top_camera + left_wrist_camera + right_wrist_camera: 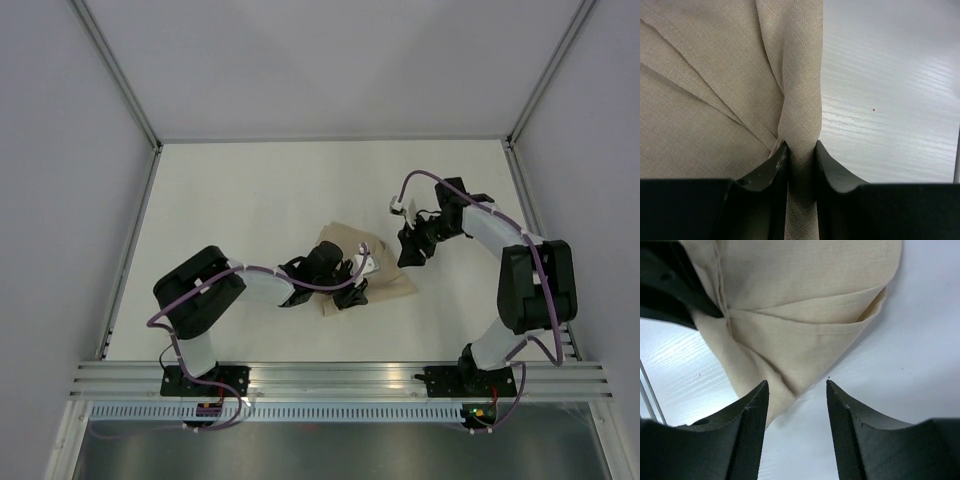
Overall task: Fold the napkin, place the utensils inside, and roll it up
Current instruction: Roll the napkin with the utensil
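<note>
I should take the fold (720, 342) with my right gripper beside my left gripper to free my left gripper, because it pinches the fold midway (801, 117) along the bunched napkin's edge.
The beige napkin (388, 277) lies bunched and partly folded in the middle of the table. My left gripper (352, 287) is shut on a pinched ridge of its cloth (800, 125) at the napkin's edge, with white table to the right of it. My right gripper (411, 254) is open and empty just off the napkin's right side. In the right wrist view its jaws (797, 389) stand wide apart, low over a folded corner of the napkin (800, 320), touching nothing. The fork is not in view in any frame.
The white table (250, 190) is bounded by grey walls and metal frame posts (118, 75). An aluminium rail (340, 378) runs along the near edge by both arm bases. My left gripper's black body shows in the right wrist view (665, 285).
</note>
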{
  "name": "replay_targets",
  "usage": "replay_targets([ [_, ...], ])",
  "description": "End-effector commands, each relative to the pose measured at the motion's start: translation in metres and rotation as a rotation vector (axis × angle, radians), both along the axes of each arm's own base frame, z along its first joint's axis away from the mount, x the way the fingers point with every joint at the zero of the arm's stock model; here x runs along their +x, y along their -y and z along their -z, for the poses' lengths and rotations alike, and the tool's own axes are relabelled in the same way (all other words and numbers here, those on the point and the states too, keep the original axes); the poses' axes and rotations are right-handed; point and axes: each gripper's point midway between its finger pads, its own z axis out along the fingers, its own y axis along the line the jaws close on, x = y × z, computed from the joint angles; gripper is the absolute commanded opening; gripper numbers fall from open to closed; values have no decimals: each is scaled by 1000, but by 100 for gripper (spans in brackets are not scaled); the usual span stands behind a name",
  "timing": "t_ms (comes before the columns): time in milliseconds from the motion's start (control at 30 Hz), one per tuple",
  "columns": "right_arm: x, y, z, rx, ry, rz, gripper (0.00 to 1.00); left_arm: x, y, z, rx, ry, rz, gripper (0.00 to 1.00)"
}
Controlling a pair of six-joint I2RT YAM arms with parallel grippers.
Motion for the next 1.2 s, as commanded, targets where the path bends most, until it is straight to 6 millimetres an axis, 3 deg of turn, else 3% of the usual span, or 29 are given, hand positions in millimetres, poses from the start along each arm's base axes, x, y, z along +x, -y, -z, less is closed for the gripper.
replay_targets([
  [0,-12,-8,-20,75,209,-98,57,-37,-24,32,60,-234,-6,2],
  [33,-12,-8,-35,76,314,-124,59,-41,-23,33,49,-260,4,2],
  [100,-28,-7,-28,50,348,-148,62,-43,-23,33,34,-298,-3,2],
  [133,-31,-7,-37,40,410,-163,63,-46,-23,33,27,-327,2,2],
  [167,-41,-12,-29,32,432,-194,64,-45,-22,34,14,-335,3,2],
  [233,-47,-20,-35,8,532,-235,66,-52,-23,36,1,-390,15,2],
  [400,-80,-35,-11,-43,616,-336,70,-55,-21,35,-32,-462,31,2],
  [767,-105,-63,21,-87,662,-475,72,-58,-26,39,-59,-589,58,2],
  [967,-115,-73,39,-124,641,-534,66,-58,-27,38,-66,-607,63,2],
  [1167,-115,-74,50,-150,605,-540,36,-57,-28,34,-74,-610,71,2],
])
